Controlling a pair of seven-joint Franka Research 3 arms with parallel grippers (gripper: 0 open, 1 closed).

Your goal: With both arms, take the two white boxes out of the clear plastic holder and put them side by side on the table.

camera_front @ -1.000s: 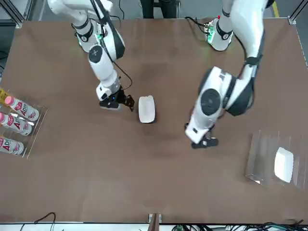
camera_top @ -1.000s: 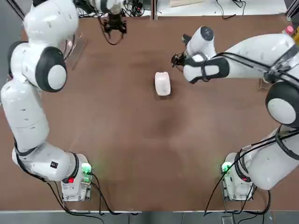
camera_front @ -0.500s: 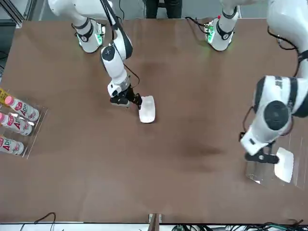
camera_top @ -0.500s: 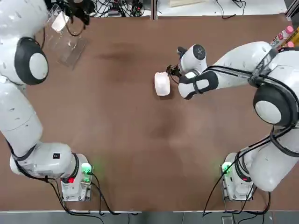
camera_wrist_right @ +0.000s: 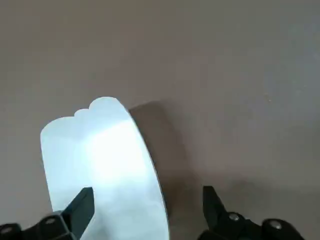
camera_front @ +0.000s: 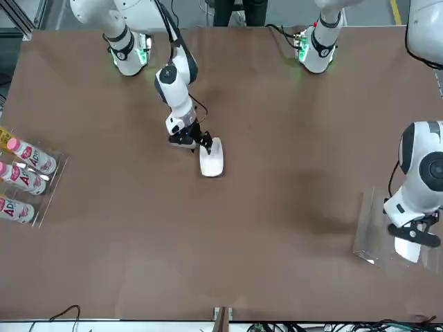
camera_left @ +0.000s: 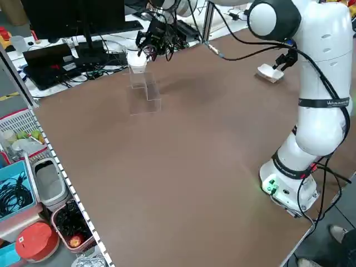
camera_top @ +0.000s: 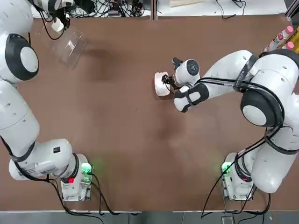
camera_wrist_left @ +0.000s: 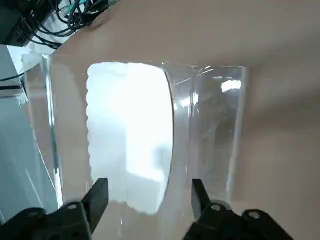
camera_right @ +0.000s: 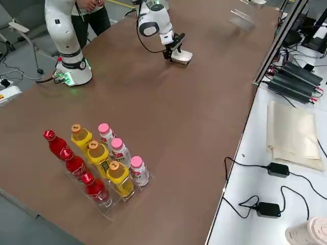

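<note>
My gripper is about to lift the white box [camera_front: 408, 250], and a gap [camera_wrist_left: 181, 117] shows between it and the holder's clear side. The white box will slide free and leave the holder behind when I lift.
One white box [camera_top: 160, 84] lies flat near the table's middle [camera_front: 212, 158]. My right gripper [camera_top: 167, 80] is low at its right-hand end, open; in the right wrist view the box [camera_wrist_right: 102, 160] lies between the spread fingers [camera_wrist_right: 82, 204], closer to one. The other white box [camera_wrist_left: 129, 136] stands in the clear plastic holder [camera_top: 70, 44] at the far left of the table [camera_top: 117, 140]. My left gripper [camera_front: 414, 234] hangs over that box [camera_front: 407, 250], open, with its fingers [camera_wrist_left: 98, 196] on either side of the box's end. In the left side view this box [camera_left: 136, 59] shows above the holder [camera_left: 146, 93].
A clear rack of pink-capped bottles [camera_front: 21, 181] stands at the table's right edge, and the right side view shows more red- and yellow-capped bottles [camera_right: 97, 163] in it. A person [camera_right: 92, 13] stands behind the right arm's base. Cables and a monitor [camera_left: 72, 16] lie beyond the far edge.
My left arm has swung from the far middle of the table out to the holder, its fingers now around the box there. My right gripper has slid in to the box on the table.
</note>
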